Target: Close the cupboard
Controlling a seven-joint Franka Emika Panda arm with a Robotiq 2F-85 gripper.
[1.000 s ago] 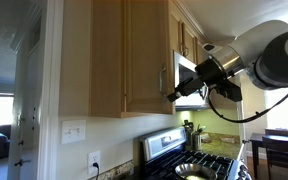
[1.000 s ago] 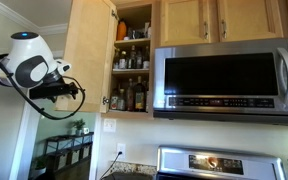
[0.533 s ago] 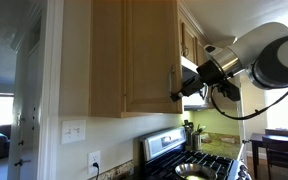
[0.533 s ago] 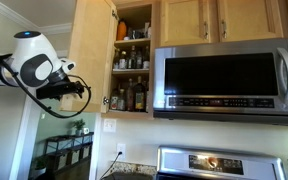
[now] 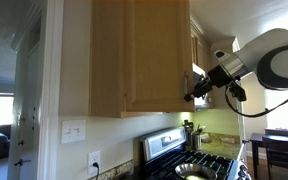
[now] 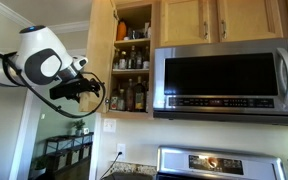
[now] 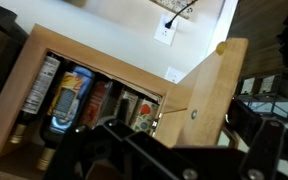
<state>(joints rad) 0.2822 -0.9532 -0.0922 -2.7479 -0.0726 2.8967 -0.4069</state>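
The door [image 5: 158, 58] will swing closed over the bottles [image 7: 66, 106] when I push the door's outer side, because they sit back inside the cupboard's frame.
The cupboard is a tall light wood wall cabinet, and its panel door [image 5: 144, 55] is partly open. In an exterior view the door [image 6: 101, 50] stands nearly edge-on in front of shelves of bottles [image 6: 132, 95]. My gripper [image 5: 194, 93] is at the door's free lower edge, and in an exterior view [image 6: 91, 88] it has the door's edge between its open fingers. In the wrist view the door's lower corner [image 7: 204, 95] lies between my spread dark fingers [image 7: 179, 128], with bottles [image 7: 69, 95] inside the cupboard behind it. The handle shows near my gripper.
A stainless steel microwave [image 6: 229, 80] hangs next to the cupboard, with shorter wood cabinets [image 6: 224, 20] above it. A stove [image 5: 189, 162] stands below. A wall outlet [image 5: 94, 160] and a switch plate [image 5: 74, 131] sit under the cupboard.
The door has swung further towards the cabinet front. My gripper has moved with it, staying at its free edge, and about as much of the shelves shows as before.
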